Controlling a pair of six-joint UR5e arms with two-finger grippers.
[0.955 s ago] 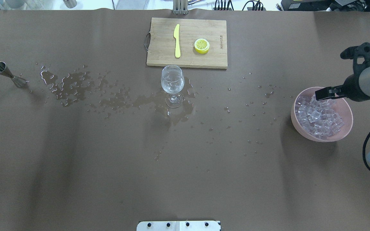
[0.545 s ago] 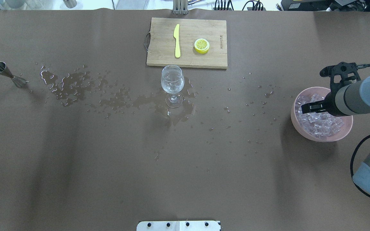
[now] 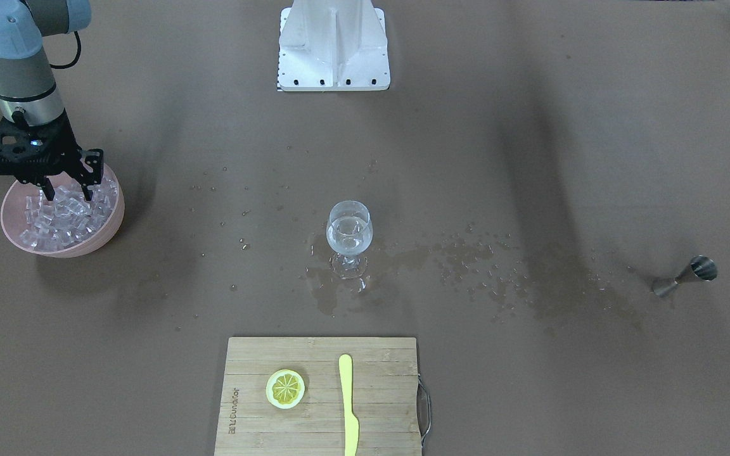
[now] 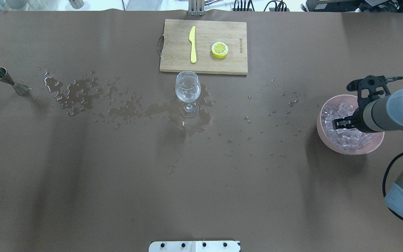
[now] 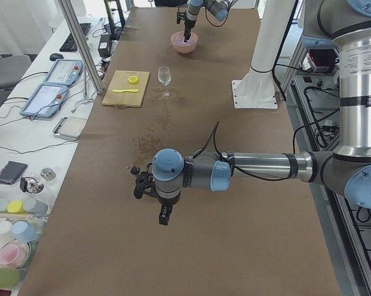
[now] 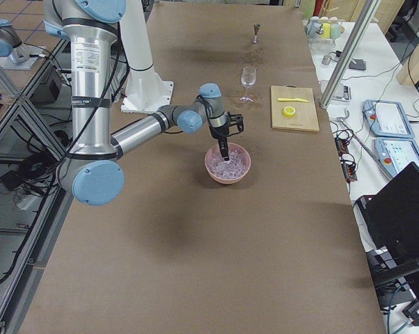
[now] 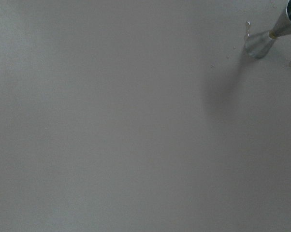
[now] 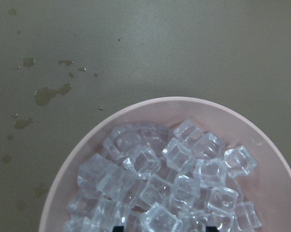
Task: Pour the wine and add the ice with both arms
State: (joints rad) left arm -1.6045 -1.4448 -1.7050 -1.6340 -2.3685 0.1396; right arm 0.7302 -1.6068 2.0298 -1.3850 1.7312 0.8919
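I expect the top ice cube (image 8: pixel 160 220) to come away by itself when I raise it, since the heaped cubes (image 8: pixel 181 166) sit at odd angles with spaces between them.
A pink bowl (image 4: pixel 322 134) heaped with clear ice cubes (image 4: pixel 348 140) stands at the table's right. My right gripper (image 3: pixel 68 190) is open, its fingertips down among the top cubes; it also shows in the overhead view (image 4: pixel 340 124). The right wrist view looks into the ice (image 8: pixel 165 179) with both tips apart at its lower edge. A stemmed glass (image 4: pixel 188 88) with clear wine and no ice cubes stands mid-table. My left gripper (image 5: pixel 164 216) hangs over bare table near the jigger (image 4: pixel 9 82); I cannot tell whether it is open.
A wooden cutting board (image 4: pixel 203 66) with a yellow knife (image 4: pixel 192 43) and a lemon slice (image 4: pixel 219 49) lies beyond the glass. Spilled liquid (image 4: pixel 82 94) spreads from the jigger to around the glass foot. The white base block (image 3: pixel 333 47) sits at the robot's edge.
My right gripper has moved from the bowl's far rim to over the middle of the ice and lowered into it. The glass and jigger have not moved.
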